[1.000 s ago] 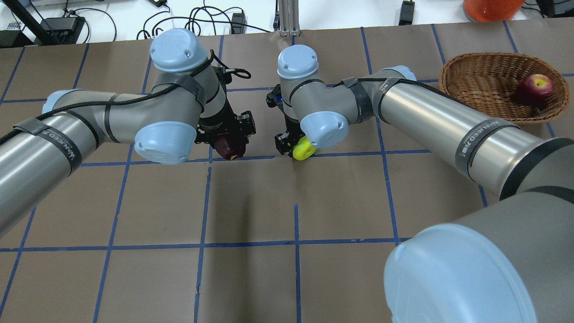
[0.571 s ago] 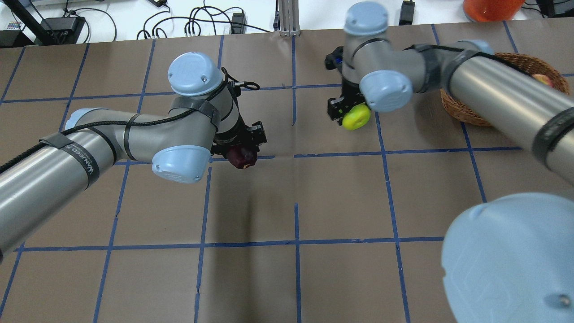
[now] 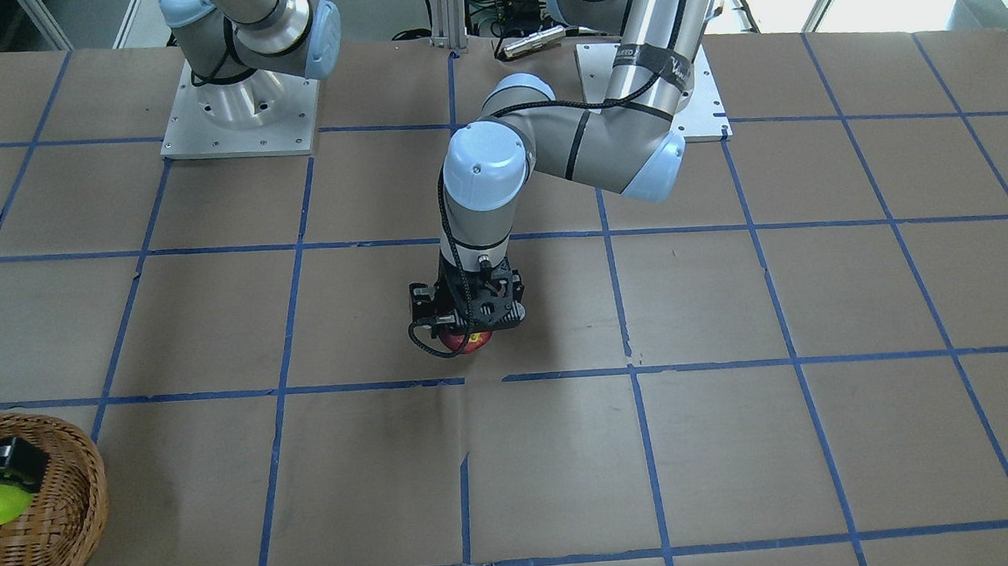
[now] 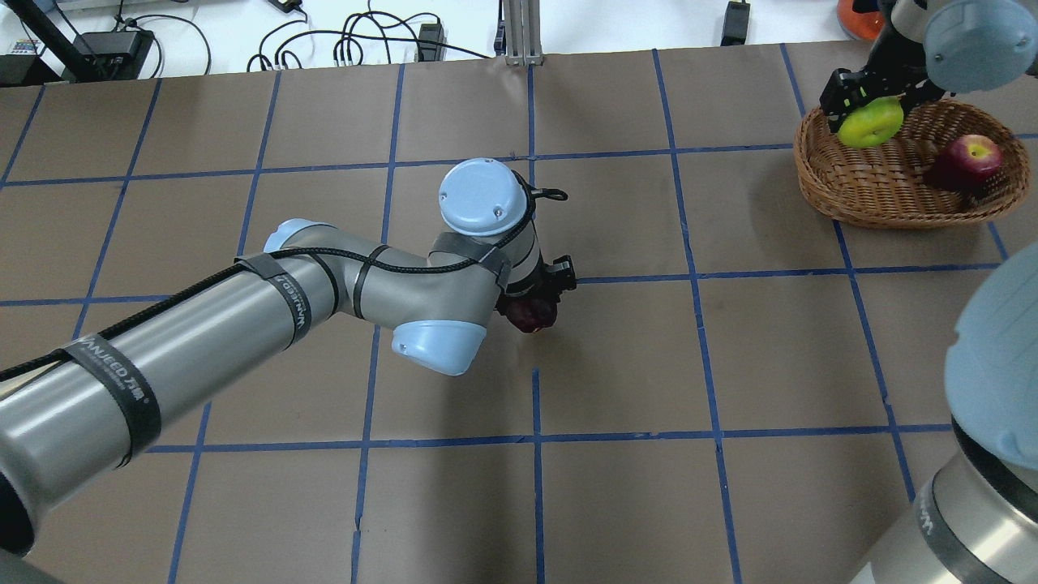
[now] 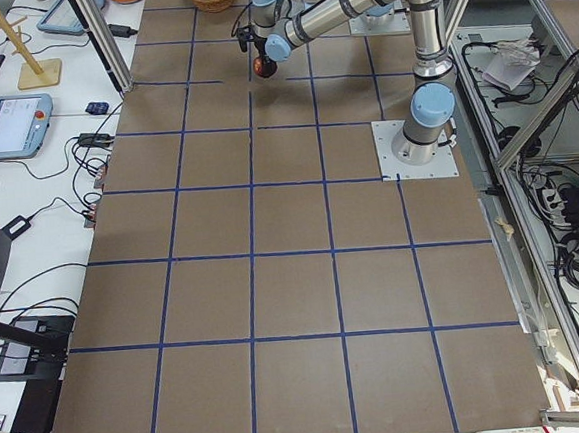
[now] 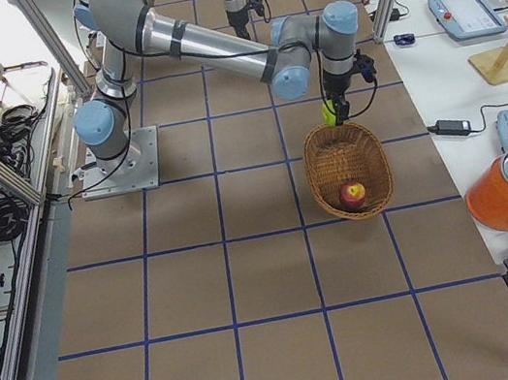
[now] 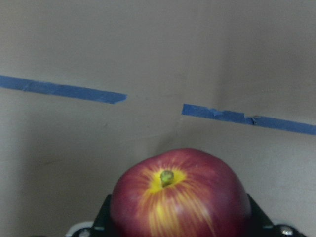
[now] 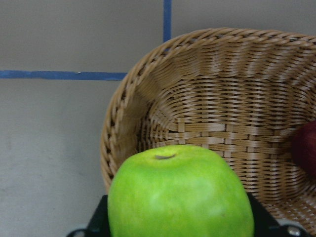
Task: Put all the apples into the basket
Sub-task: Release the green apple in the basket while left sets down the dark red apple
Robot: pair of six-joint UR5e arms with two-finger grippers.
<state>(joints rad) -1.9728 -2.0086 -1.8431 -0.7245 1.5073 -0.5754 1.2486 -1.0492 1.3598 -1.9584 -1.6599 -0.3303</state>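
I see the basket far from my left gripper. That gripper should put the maroon apple down at the table's middle (image 3: 451,375) for my right gripper to take.
My left gripper (image 4: 537,307) is shut on the dark maroon apple (image 4: 532,315) and holds it just above the table's middle. The left wrist view shows this apple (image 7: 180,197) red with yellow round the stem. It also shows in the front view (image 3: 466,344). My right gripper (image 4: 868,112) is shut on the bright green apple (image 4: 872,122) and holds it over the left rim of the tan wicker basket (image 4: 876,191). The right wrist view shows the green apple (image 8: 180,195) in front of the basket (image 8: 207,103). A red apple (image 4: 970,157) lies inside the basket.
An orange container (image 4: 858,13) stands beyond the basket at the far right. Cables (image 4: 365,40) and an aluminium post (image 4: 519,32) lie along the table's far edge. The brown table bears a grid of blue tape (image 4: 535,405).
My right arm swung right with the green apple, from the table's middle to the basket's rim. My left arm moved right with the maroon apple.
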